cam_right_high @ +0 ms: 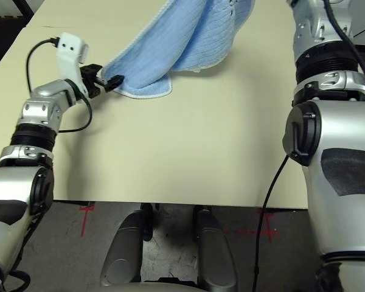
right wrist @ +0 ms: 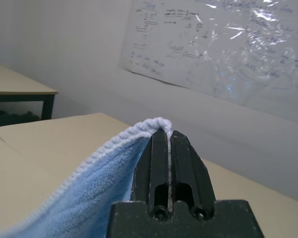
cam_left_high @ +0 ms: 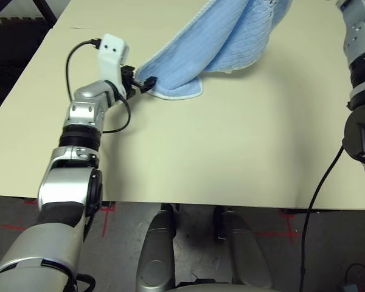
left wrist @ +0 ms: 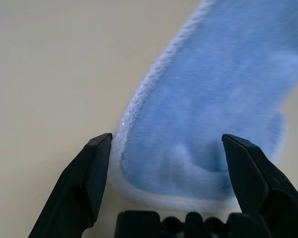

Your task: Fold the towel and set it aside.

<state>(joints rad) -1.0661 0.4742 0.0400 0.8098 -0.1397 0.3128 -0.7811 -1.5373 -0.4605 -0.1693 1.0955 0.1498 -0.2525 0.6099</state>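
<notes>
The towel's lower corner (left wrist: 135,179) rests flat and loose between my open fingers. Next, I bring my left gripper back in, turn and pinch the white edging (left wrist: 117,154) before folding.
The light-blue towel (cam_left_high: 219,48) with white edging hangs from above at the far middle of the table, its lower end draped on the tabletop. My right gripper (right wrist: 168,136) is shut on the towel's top edge (right wrist: 114,148), holding it up. My left gripper (cam_left_high: 147,84) stands open at the towel's lower left corner (left wrist: 188,163), low over the table. In the left wrist view that corner lies between the two black fingers (left wrist: 89,173) without being pinched.
The beige table (cam_left_high: 231,158) stretches wide around the towel. Its left edge (cam_left_high: 24,67) borders a dark floor area. A wall with a white sheet of writing (right wrist: 213,44) and another table (right wrist: 20,89) stand behind.
</notes>
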